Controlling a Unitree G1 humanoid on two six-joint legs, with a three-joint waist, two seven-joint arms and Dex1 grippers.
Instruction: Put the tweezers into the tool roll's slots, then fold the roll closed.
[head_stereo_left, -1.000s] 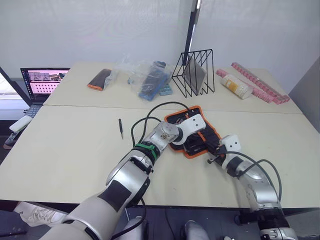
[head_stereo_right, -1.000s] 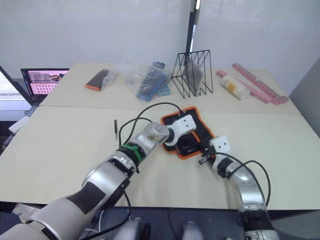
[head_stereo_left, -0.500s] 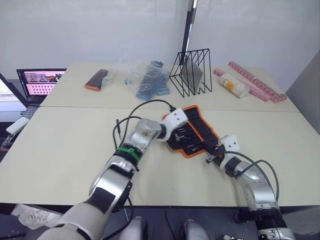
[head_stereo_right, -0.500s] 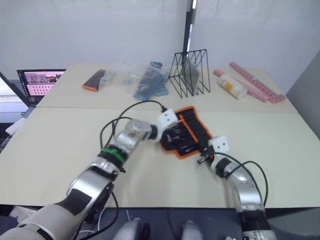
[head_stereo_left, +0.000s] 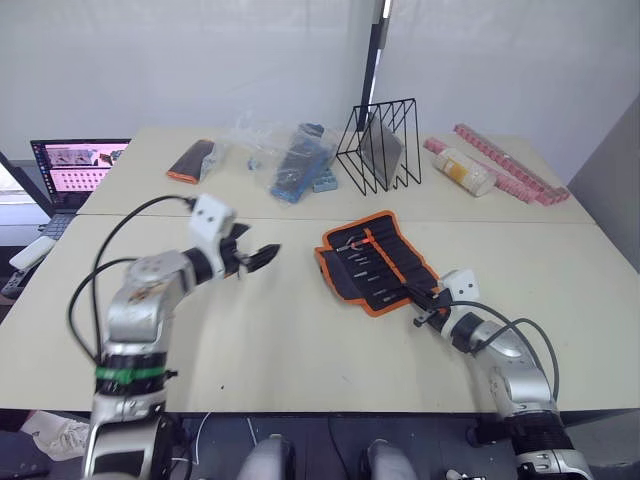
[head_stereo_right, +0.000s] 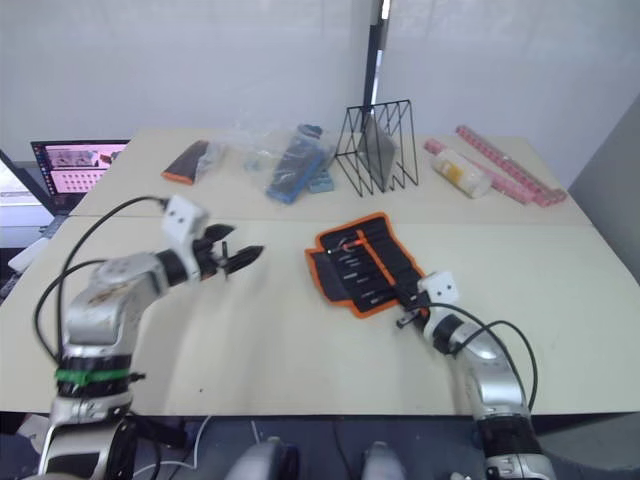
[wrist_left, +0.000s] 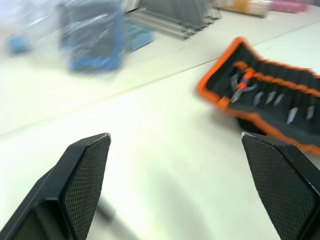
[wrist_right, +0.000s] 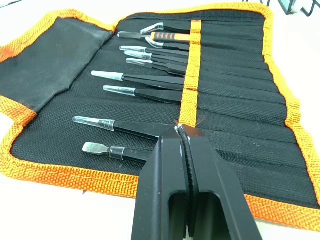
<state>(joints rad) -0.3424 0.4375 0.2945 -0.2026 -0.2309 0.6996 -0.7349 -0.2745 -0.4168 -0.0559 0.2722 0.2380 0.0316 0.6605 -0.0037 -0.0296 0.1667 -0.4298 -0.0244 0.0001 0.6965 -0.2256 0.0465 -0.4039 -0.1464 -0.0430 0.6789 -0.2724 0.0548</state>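
My left gripper is about to pick up the slim tweezers (wrist_left: 104, 209). Pale tips (wrist_left: 292, 115) of tweezers stick out of the tool roll's orange band, so the slim tweezers will go in blunt end first with their tip still out.
The tool roll (head_stereo_left: 375, 262) lies unrolled on the table, black with orange trim, its flap spread to the left. Several black tweezers (wrist_right: 145, 80) sit in its slots along the orange stitched band. My right gripper (wrist_right: 181, 131) is shut with nothing in it, its tip over the roll's near right part (head_stereo_left: 418, 303). My left gripper (head_stereo_left: 256, 258) is well left of the roll, just above the table, open and empty. In the left wrist view its fingers (wrist_left: 85, 185) stand wide apart, and a blurred slim dark shape (wrist_left: 107, 216) lies on the table beside one of them.
At the back stand a black wire rack (head_stereo_left: 383, 145), a clear bag of blue items (head_stereo_left: 295, 160), a small black-and-orange pouch (head_stereo_left: 195, 160), a pale bottle (head_stereo_left: 465, 172) and a pink strip (head_stereo_left: 510, 165). A laptop (head_stereo_left: 80, 165) sits at the far left.
My left gripper was shut over the roll. It has opened and swung far left, to where a loose tweezers lay. The roll now shows uncovered. The right arm has stayed put.
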